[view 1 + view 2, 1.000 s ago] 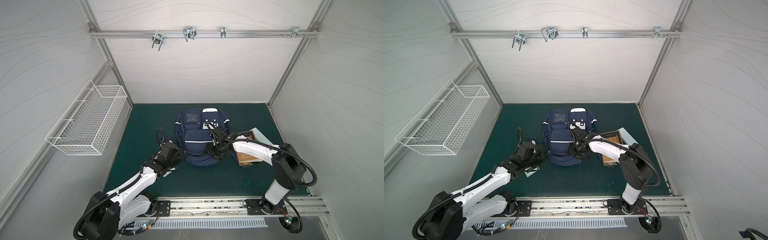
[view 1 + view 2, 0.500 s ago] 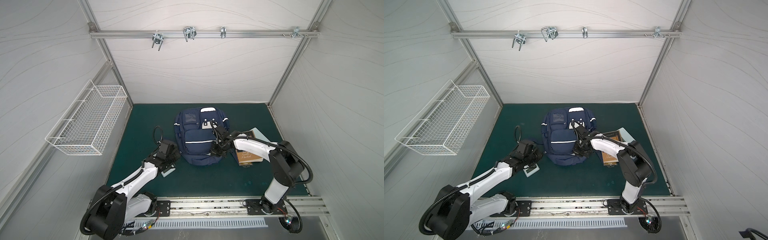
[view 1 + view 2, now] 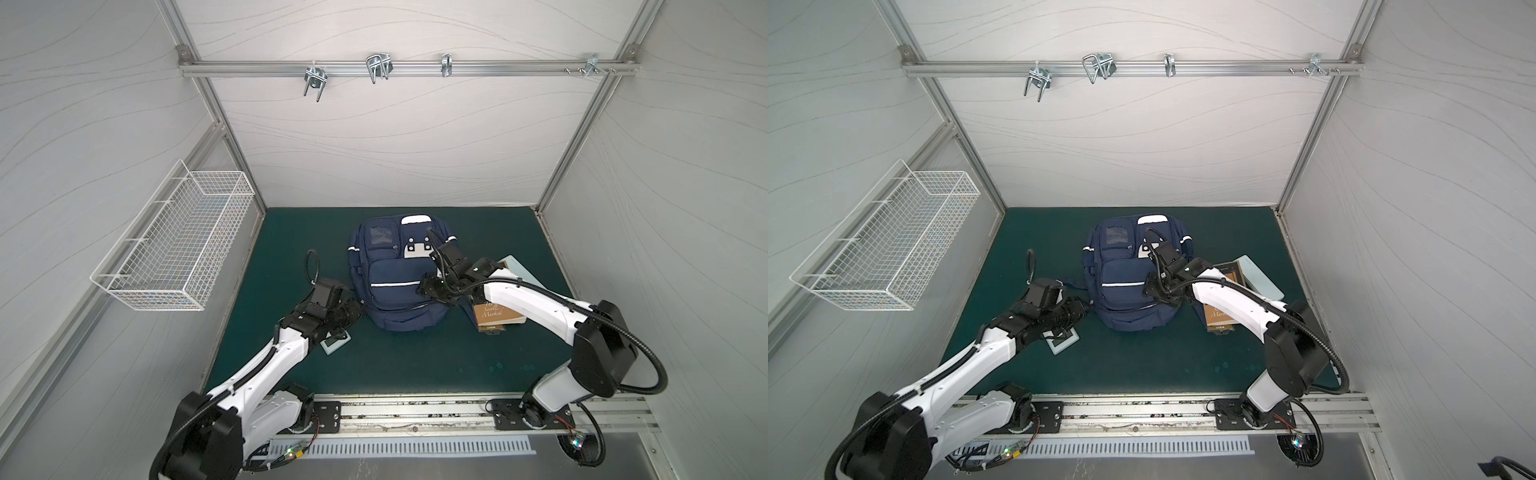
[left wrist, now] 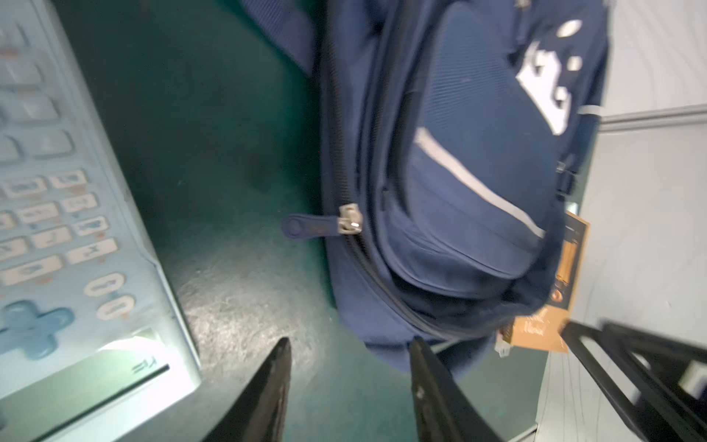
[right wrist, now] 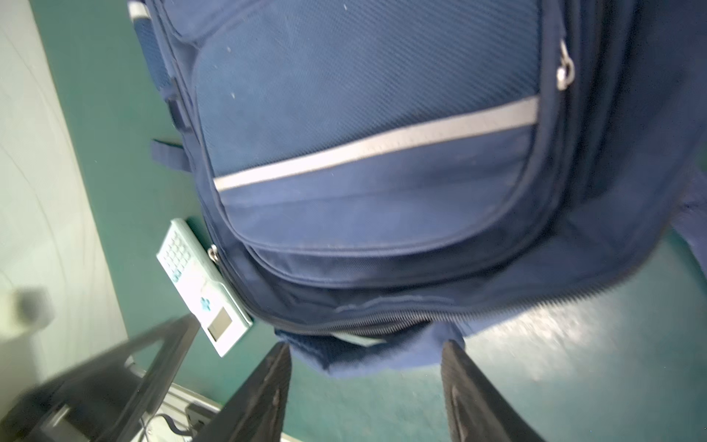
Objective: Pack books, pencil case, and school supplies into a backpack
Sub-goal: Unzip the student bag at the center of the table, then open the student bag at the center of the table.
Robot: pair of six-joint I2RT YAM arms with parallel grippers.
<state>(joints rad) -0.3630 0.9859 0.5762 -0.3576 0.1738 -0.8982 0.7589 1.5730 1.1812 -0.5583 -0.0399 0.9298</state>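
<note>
The unzipped flap hangs down over the backpack's opening (image 5: 360,339). I should use my right gripper to lift the flap's edge (image 5: 412,317) so my left gripper can hold it before packing.
The navy backpack (image 3: 390,270) (image 3: 1121,286) lies flat on the green mat with its front pockets up. My left gripper (image 3: 358,309) (image 4: 350,344) is open and holds nothing, just off the bag's near left corner, close to a zip pull (image 4: 321,225). The pale calculator (image 3: 334,343) (image 4: 57,229) (image 5: 202,291) lies under that arm. My right gripper (image 3: 424,286) (image 5: 365,348) hangs open and empty at the bag's near right edge. A brown book (image 3: 494,316) (image 3: 1219,318) lies right of the bag, the pale blue pencil case (image 3: 519,268) (image 3: 1260,278) behind it.
A white wire basket (image 3: 178,249) hangs on the left wall. A metal rail with hooks (image 3: 378,68) crosses the back wall high up. The arms' mounting rail (image 3: 415,411) runs along the mat's front edge. Walls close in on three sides.
Both grippers have gone from shut to open. The backpack, flat between them a second ago, still lies flat in nearly the same place. The left gripper has stayed at the bag's corner.
</note>
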